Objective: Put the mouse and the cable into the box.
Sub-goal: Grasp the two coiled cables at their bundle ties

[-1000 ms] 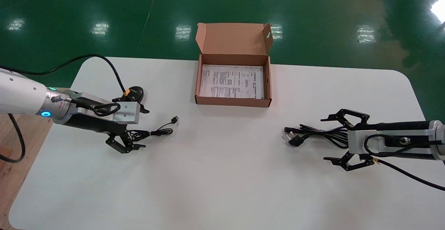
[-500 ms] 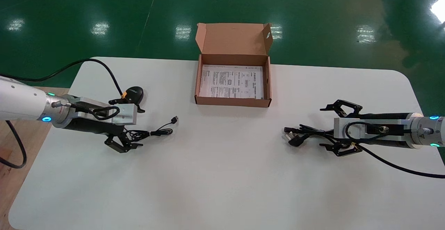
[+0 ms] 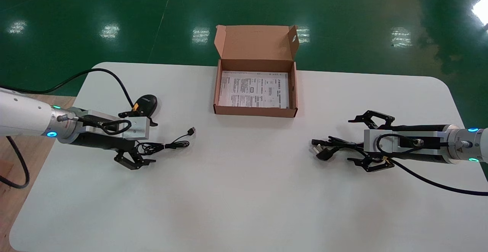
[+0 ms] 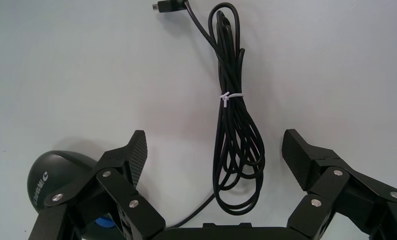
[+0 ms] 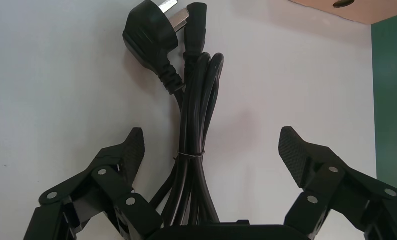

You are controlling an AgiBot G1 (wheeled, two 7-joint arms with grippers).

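The black power cable's loops are held tight by a thin tie (image 5: 190, 155). The cable will therefore keep its plug (image 3: 325, 153) close to the bundle when I lift and carry it.
A black mouse (image 3: 146, 101) (image 4: 51, 175) lies at the table's left, its thin tied cable coil (image 3: 167, 145) (image 4: 236, 150) stretching right to a USB plug (image 3: 191, 130). My left gripper (image 3: 146, 141) (image 4: 216, 145) is open and low over the table, with the coil's looped end between its fingers and the mouse just outside one finger. On the right lies a thick black power cable (image 3: 335, 145) (image 5: 194, 115), tied in a bundle, with its plug (image 5: 149, 30) pointing left. My right gripper (image 3: 352, 140) (image 5: 212, 140) is open and straddles the bundle.
An open cardboard box (image 3: 255, 111) stands at the back middle, lid flap up, with a printed sheet (image 3: 253, 90) on its floor. The arms' own black hoses trail off the left and right table edges. Green floor lies beyond the table.
My right gripper has moved left and slightly back, so its open fingers now straddle the power cable bundle. My left gripper has drifted a little nearer and leftward, still open.
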